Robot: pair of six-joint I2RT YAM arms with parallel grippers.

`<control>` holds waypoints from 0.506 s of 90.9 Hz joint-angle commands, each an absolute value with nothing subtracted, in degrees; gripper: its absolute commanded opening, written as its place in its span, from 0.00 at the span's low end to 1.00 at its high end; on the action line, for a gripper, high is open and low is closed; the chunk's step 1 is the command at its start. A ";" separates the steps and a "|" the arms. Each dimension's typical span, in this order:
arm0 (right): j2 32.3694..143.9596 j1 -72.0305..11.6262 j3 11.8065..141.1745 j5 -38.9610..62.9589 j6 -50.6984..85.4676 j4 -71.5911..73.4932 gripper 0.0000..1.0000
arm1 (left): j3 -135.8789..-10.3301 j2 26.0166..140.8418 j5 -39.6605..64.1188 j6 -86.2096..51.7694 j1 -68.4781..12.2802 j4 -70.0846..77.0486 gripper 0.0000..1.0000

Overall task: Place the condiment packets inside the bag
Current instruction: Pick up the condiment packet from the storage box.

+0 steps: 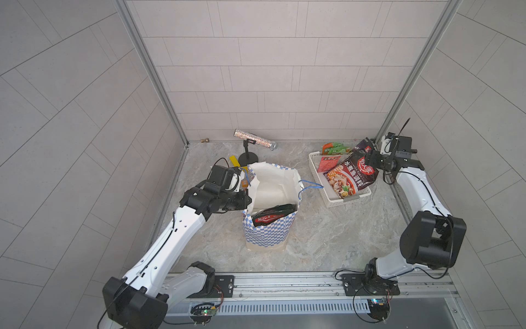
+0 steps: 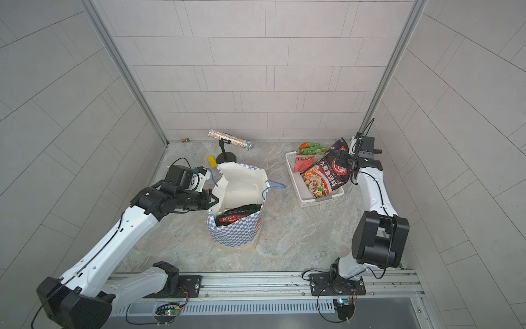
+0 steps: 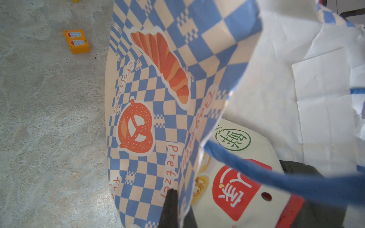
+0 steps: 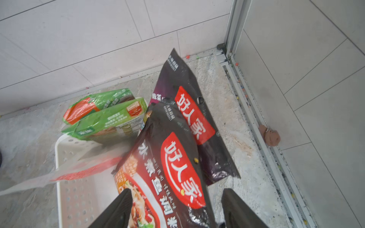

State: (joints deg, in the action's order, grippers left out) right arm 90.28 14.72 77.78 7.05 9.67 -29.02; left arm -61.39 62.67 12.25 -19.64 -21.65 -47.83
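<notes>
The near maroon packet (image 1: 350,174) will come away alone when the robot lifts it, because the second maroon packet's edge (image 1: 363,144) fans out behind.
The blue-and-white checkered bag (image 1: 267,233) (image 2: 236,230) stands upright mid-floor with its mouth wide. My left gripper (image 1: 249,199) (image 3: 179,213) is shut on its left rim, one dark finger (image 3: 170,203) outside the wall. Inside lie a dark packet (image 1: 270,218) and a white one with a red logo (image 3: 237,187). My right gripper (image 1: 370,159) (image 4: 177,207) is open, its fingers on either side of the near edge of a maroon condiment packet (image 1: 353,178) (image 4: 173,158). A second maroon packet (image 4: 189,102), green packets (image 1: 336,148) (image 4: 106,116) and a red one (image 1: 324,163) lie behind it.
The packets rest in and over a white perforated basket (image 1: 350,198) (image 4: 75,197) at the back right, close to the right wall rail. A glittery tube on a black stand (image 1: 253,139) and a yellow block (image 1: 234,162) (image 3: 76,41) sit behind the bag. A blue cord handle (image 3: 276,177) sticks out to the right from the bag's mouth.
</notes>
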 commanded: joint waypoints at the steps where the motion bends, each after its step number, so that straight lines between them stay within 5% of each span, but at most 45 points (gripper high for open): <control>1: 95.71 15.83 79.97 10.89 9.02 -30.69 0.73 | -60.34 63.46 11.31 -18.57 -21.63 -49.13 0.00; 46: 95.82 16.35 72.35 30.99 13.19 -26.94 0.63 | -60.31 64.36 10.81 -18.48 -21.64 -49.36 0.00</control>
State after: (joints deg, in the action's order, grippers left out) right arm 98.72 16.25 74.70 21.98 11.11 -28.64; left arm -61.39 63.20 12.21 -19.49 -21.65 -47.94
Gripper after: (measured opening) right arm 0.635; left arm 0.067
